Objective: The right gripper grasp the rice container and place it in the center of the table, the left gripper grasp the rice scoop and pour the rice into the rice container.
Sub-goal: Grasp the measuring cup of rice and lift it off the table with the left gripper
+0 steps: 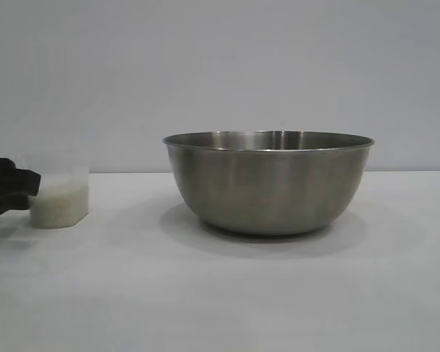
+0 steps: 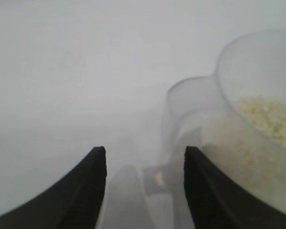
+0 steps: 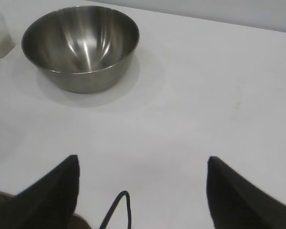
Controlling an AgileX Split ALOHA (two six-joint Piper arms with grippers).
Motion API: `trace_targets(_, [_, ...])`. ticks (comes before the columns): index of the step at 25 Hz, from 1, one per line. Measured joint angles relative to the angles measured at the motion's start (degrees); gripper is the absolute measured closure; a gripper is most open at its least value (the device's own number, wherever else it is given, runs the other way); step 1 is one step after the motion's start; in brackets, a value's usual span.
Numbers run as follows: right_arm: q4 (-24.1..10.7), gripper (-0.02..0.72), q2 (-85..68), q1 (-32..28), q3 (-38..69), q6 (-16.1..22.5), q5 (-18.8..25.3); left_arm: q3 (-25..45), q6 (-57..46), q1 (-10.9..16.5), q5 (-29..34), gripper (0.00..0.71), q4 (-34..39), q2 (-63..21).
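Note:
The rice is in loose, separate grains, so the clear plastic cup will empty cleanly when the robot pours it into the metal bowl.
The rice container, a wide steel bowl, stands empty mid-table and also shows far off in the right wrist view. The rice scoop, a frosted plastic cup, stands upright at the table's left with the rice filling its lower half. My left gripper reaches in from the left edge, its tips at the scoop's side. In the left wrist view the left gripper is open, with the scoop's handle between the fingers, close to one of them. The scoop and its rice lie just beyond. My right gripper hangs open over bare table, well back from the bowl.
The white table stretches wide in front of and beside the bowl. A thin dark cable loop shows between the right gripper's fingers. The scoop shows at the edge of the right wrist view, beside the bowl.

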Motion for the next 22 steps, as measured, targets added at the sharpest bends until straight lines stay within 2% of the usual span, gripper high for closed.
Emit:
trace_targets(6, [0.0,0.212,0.0,0.0,0.0,0.0,0.0,-3.1,0.6,0.0,0.0,0.38,0.1,0.1])
trace_targets(12, [0.0,0.212,0.0,0.0,0.0,0.1,0.0,-5.9,1.8,0.0,0.0,0.38,5.2,0.4])
trace_targets(14, [0.0,0.212,0.0,0.0,0.0,0.1,0.0,-6.7,2.4,0.0,0.0,0.553,7.9,0.4])
trace_targets(16, [0.0,0.212,0.0,0.0,0.0,0.1,0.0,-7.4,2.6,0.0,0.0,0.651,11.2,0.5])
trace_targets(18, [0.0,0.212,0.0,0.0,0.0,0.1,0.0,-8.1,2.7,0.0,0.0,0.71,13.5,0.5])
trace_targets(22, [0.0,0.212,0.0,0.0,0.0,0.1,0.0,-8.7,2.9,0.0,0.6,0.71,14.8,0.0])
